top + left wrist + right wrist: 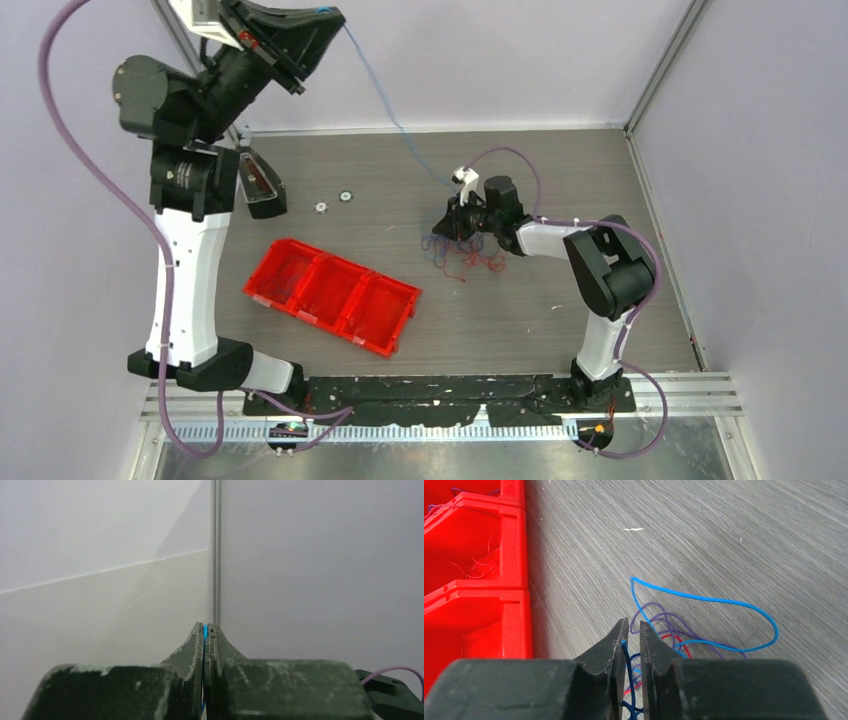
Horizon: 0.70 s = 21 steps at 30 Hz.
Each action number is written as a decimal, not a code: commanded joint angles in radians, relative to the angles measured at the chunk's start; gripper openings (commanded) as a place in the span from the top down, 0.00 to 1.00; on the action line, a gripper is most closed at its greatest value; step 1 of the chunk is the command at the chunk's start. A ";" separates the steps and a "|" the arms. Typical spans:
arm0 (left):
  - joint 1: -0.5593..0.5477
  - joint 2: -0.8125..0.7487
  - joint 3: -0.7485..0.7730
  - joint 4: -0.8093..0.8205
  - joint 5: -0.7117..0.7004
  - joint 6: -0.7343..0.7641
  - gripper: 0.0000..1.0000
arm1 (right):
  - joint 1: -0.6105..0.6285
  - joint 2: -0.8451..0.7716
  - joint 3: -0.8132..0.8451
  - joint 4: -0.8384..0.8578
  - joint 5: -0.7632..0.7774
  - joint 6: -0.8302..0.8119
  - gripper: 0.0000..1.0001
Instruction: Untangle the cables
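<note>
My right gripper should open next and let go of the tangle, as the blue cable [383,97] in my left gripper has already come free of it. My left gripper should then swing the cable down into the red bin [380,308].
My left gripper [325,12] is raised high at the back left, shut on a thin blue cable [385,105]. The cable trails down toward my right gripper [447,228], free of the tangle. In the left wrist view the blue strand [205,630] is pinched between the closed jaws [205,625]. My right gripper sits low on the table at the tangle of red, blue and purple cables [468,255]. In the right wrist view its jaws [633,625] stand a narrow gap apart, with a dark blue strand [627,655] between them. A blue loop [724,601], purple strands [659,615] and a red strand [669,637] lie beyond.
A red bin with three compartments [300,315] lies left of the tangle, with thin strands inside; it fills the left of the right wrist view [514,540]. Two small round washers [345,197] [321,207] lie at the back left. Walls enclose the table.
</note>
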 commanded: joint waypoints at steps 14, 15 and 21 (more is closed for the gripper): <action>0.110 -0.083 0.179 0.003 -0.196 0.117 1.00 | -0.022 0.014 0.036 -0.131 0.003 -0.056 0.78; 0.109 -0.081 0.182 0.004 -0.193 0.115 1.00 | -0.025 0.011 0.041 -0.136 -0.001 -0.056 0.78; 0.110 -0.152 0.047 -0.004 -0.151 0.126 1.00 | -0.027 -0.063 0.062 -0.168 -0.063 -0.083 0.63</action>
